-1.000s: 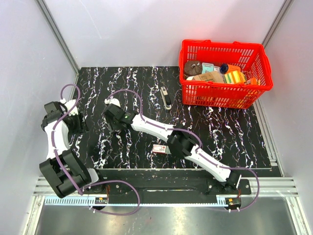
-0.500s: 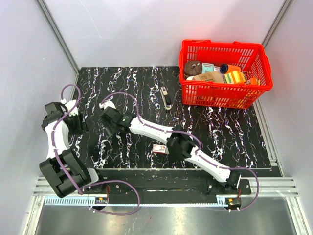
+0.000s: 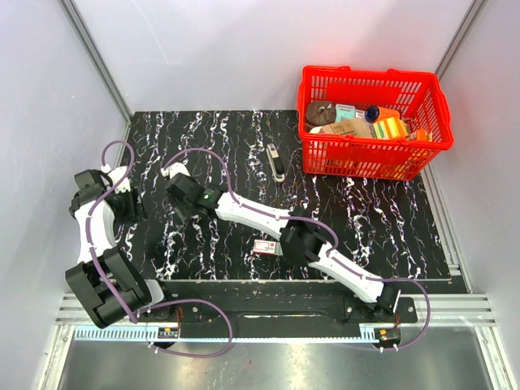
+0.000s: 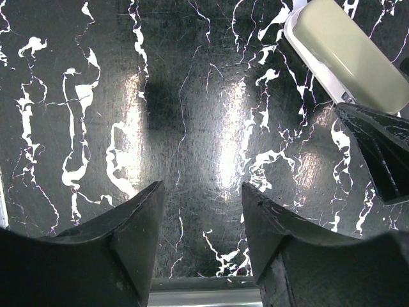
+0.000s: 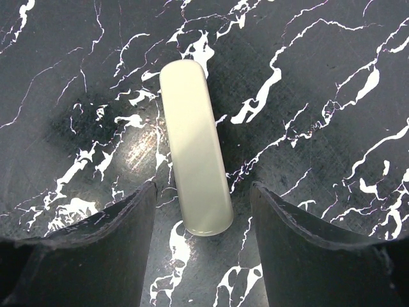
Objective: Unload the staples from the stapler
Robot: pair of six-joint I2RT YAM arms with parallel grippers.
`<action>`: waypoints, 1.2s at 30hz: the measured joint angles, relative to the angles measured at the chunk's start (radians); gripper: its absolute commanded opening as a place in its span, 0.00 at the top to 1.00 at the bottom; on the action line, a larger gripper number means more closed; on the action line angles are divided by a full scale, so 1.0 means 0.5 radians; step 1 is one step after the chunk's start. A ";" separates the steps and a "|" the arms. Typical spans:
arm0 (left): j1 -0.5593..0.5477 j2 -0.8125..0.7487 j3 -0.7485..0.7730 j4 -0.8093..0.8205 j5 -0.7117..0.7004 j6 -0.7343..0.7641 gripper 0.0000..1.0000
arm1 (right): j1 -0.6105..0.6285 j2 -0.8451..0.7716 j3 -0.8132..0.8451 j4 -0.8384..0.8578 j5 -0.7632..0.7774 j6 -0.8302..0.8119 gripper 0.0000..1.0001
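Observation:
Next, my right gripper raises the stapler's cream bar point(image 4: 351, 56), which is closed over the stapler's white base, and my left gripper should hold the base point(image 4: 318, 71) so that the stapler opens.
A slim, black and silver object with a pale tip lies on the black marbled table left of the red basket, with no gripper near it. My right gripper point(image 3: 173, 184) reaches far left of it, open, low over the table. A pale cream rounded bar point(image 5: 195, 147) lies between its fingertips point(image 5: 203, 187), untouched. That bar also shows in the left wrist view point(image 4: 348, 54). My left gripper point(image 4: 201, 187) is open and empty over bare table near the left edge point(image 3: 132, 205).
A red basket point(image 3: 370, 150) full of mixed items stands at the back right. A small red and white box point(image 3: 263, 247) lies by the right arm's elbow. The right gripper's finger point(image 4: 382, 153) sits close to my left gripper.
My right gripper has moved only slightly left, away from the black and silver object and closer to the left arm. The left arm and the black and silver object have not moved.

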 measured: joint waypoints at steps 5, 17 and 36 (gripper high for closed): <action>0.000 0.000 0.000 0.000 0.000 0.003 0.45 | 0.000 0.000 0.000 0.009 -0.003 -0.015 0.50; 0.000 0.009 0.000 -0.002 0.002 0.007 0.45 | 0.000 0.000 0.000 0.041 -0.054 -0.023 0.91; -0.461 -0.016 0.001 -0.109 0.323 0.265 0.18 | -0.061 -0.893 -1.279 0.327 -0.002 0.958 1.00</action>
